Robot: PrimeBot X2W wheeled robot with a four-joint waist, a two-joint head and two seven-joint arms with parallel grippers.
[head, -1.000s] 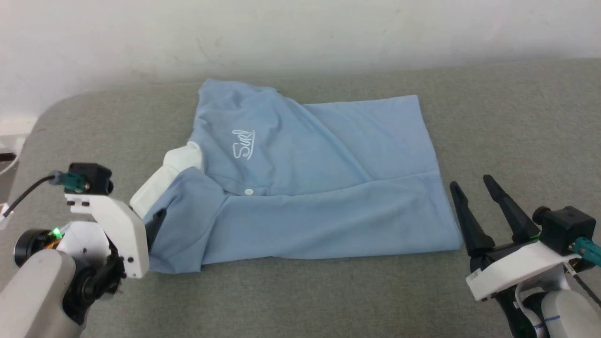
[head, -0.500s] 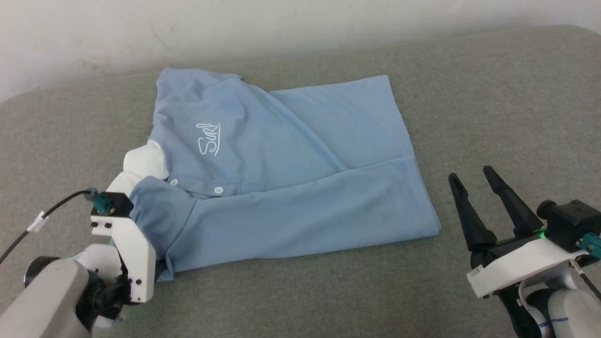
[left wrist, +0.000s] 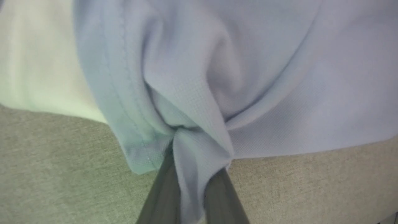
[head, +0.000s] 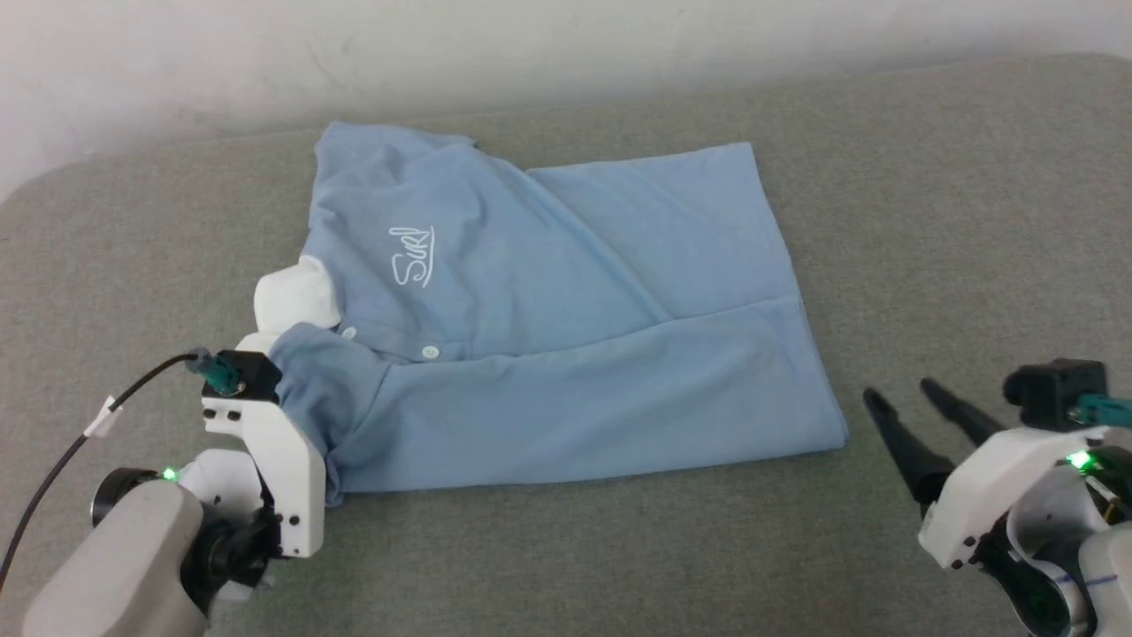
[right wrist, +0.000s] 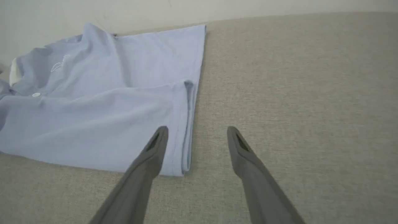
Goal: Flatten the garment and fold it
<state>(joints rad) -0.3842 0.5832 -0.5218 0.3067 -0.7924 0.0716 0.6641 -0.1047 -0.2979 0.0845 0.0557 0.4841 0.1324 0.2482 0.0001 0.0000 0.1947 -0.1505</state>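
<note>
My grippers still need to fold the garment's far side over toward me. It's too early to fold the hem (head: 801, 308) toward the white collar, because the far side still lies spread out beyond the folded near side (right wrist: 188, 134).
The garment (head: 566, 336), a light blue polo shirt with a white collar (head: 296, 296) and a white cursive chest logo (head: 411, 257), lies partly folded on the grey surface, collar to the left. My left gripper (head: 323, 460) is at its near left corner, fingertips under the cloth. In the left wrist view that gripper (left wrist: 196, 161) is shut on a bunched fold of the garment (left wrist: 248, 77) beside the collar (left wrist: 37, 62). My right gripper (head: 900, 391) stands open just right of the near right hem corner. Its jaws (right wrist: 197, 129) hover low beside the garment's hem (right wrist: 108, 109), holding nothing.
The grey cloth-covered surface (head: 973, 221) stretches wide to the right and in front of the shirt. A pale wall (head: 531, 53) runs along its far edge. A black cable (head: 106, 416) trails from my left wrist.
My left gripper has gone in at the shirt's near left corner and shut on the cloth. The right gripper has dipped lower, still open. The head view has shifted.
</note>
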